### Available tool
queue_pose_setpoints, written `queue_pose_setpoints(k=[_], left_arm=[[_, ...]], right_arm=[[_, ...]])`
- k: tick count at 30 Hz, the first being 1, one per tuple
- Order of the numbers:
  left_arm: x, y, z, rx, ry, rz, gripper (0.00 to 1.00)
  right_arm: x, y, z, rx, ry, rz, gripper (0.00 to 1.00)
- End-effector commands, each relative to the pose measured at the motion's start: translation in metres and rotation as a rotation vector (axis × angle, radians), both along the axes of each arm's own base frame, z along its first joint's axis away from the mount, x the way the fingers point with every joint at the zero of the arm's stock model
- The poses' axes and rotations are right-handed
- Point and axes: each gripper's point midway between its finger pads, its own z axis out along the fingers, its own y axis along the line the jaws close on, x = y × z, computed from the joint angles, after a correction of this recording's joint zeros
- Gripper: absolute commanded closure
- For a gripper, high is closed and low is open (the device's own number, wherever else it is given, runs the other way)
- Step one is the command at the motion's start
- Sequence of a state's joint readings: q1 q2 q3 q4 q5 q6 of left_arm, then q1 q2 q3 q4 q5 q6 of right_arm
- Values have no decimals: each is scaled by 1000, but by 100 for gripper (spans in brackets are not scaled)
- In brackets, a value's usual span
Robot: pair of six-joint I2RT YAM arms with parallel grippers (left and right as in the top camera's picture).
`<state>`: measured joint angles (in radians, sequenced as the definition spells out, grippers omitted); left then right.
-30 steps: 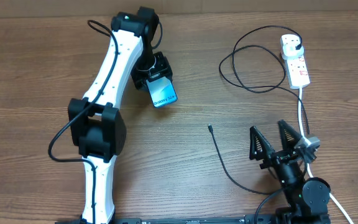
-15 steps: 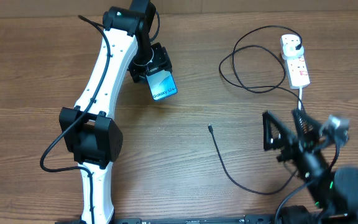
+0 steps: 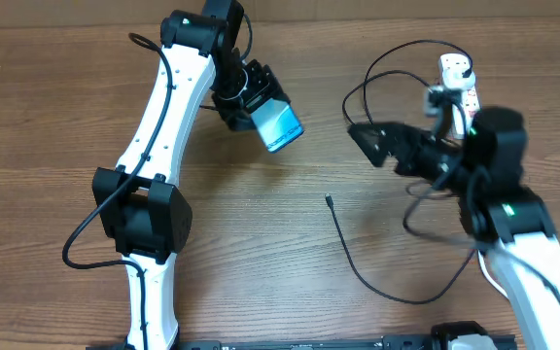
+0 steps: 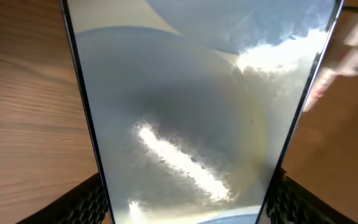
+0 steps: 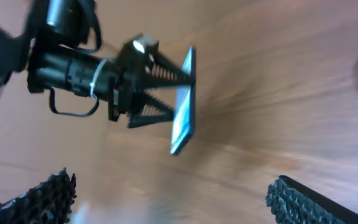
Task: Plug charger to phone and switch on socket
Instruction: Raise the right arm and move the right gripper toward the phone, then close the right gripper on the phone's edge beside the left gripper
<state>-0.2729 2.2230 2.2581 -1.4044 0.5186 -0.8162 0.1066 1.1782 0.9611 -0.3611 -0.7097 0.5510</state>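
Next, I take the phone by its loose end point(image 3: 286, 141) with my right gripper before I plug in the charger, because my left gripper is covering one end of the phone point(image 3: 262, 110).
My left gripper point(image 3: 253, 105) is shut on the phone point(image 3: 278, 126), a slim light-blue screen, and holds it tilted above the table at the upper middle. The phone fills the left wrist view point(image 4: 191, 106) and shows edge-on in the right wrist view point(image 5: 184, 106). My right gripper point(image 3: 382, 142) is open and empty, raised right of the phone and pointing left toward it. The charger, a thin black cable point(image 3: 353, 261), lies on the table with its connector tip point(image 3: 329, 200) below the phone. Its plug point(image 3: 465, 68) sits in the white socket strip point(image 3: 463, 92) at the upper right.
The socket's thick white cord runs down the right side under my right arm point(image 3: 513, 233). The charger cable point(image 3: 397, 53) loops near the socket. My left arm point(image 3: 158, 165) stretches across the left half of the wooden table point(image 3: 47, 117).
My right arm has risen from the lower right and swung left, its open gripper now facing the phone. My left gripper has turned the phone and shifted it slightly right.
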Motion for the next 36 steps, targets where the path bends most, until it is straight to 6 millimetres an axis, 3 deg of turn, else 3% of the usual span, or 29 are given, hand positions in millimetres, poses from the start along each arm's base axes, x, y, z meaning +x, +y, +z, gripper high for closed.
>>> queue_pose_setpoints(k=[1,5,11,18,24,31,36], left_arm=[[-5,-25,43,-216,80,103,30],[-6,-29,47,-250,192,224,29],[-8,-39,56,-312,260,268,29],[-13,-47,55,-304,272,261,29],[-14,-49,51,-274,253,253,29],[-19,-55,48,-252,241,226,29],[-24,-63,39,-179,207,215,29]], right_arm=[[-1,26,5,154,82,139,0],[12,38,-4,179,101,153,0],[32,37,-20,104,117,-14,11],[43,37,-44,-44,134,-233,15],[48,40,-39,-56,90,-278,10],[49,41,-38,-57,83,-277,21],[48,41,-39,-54,93,-275,37]])
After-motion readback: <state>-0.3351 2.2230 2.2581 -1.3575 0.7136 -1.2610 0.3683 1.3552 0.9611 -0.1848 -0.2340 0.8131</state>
